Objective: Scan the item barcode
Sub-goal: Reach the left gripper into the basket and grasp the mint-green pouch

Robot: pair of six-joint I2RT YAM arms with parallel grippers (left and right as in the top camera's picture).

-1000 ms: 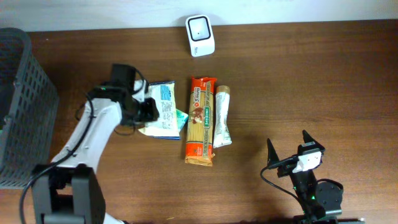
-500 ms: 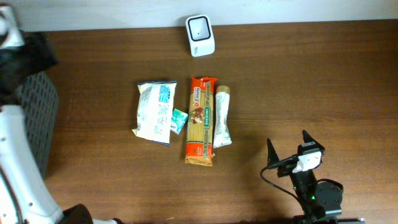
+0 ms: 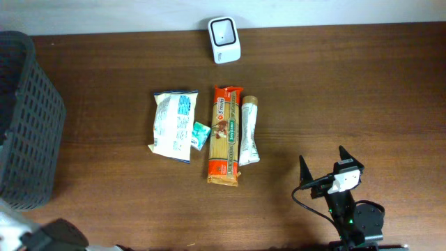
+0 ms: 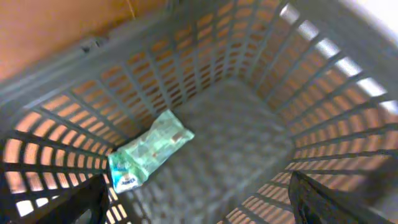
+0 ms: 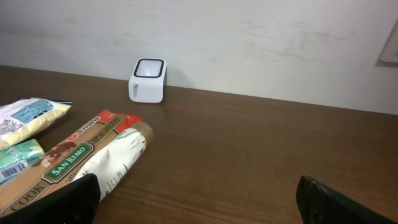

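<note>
The green packet (image 4: 163, 138) lies uncovered on the bottom of the basket, under my open left gripper. I should keep going down until the fingers are on both sides of the packet's middle (image 4: 151, 149).
Looking down into the grey basket (image 4: 249, 124), my left gripper (image 4: 198, 200) hangs open and empty. A green packet (image 4: 149, 149) lies loose on the basket floor below it. The white barcode scanner (image 3: 224, 30) stands at the table's back edge. In a row at mid-table lie a white-and-blue packet (image 3: 173, 125), a small green packet (image 3: 201, 134), an orange pasta pack (image 3: 225, 134) and a white packet (image 3: 249, 130). My right gripper (image 3: 321, 155) rests open near the front right, empty, facing the scanner (image 5: 148, 79).
The basket (image 3: 24, 118) fills the table's left edge. A wall runs behind the scanner. Bare wood lies between the row of packets and my right gripper (image 5: 199, 199), and across the right half.
My left arm has swung from over the white-and-blue packet to the left, mostly out of the overhead view and above the basket, its jaws spreading wider. The right arm has not moved.
</note>
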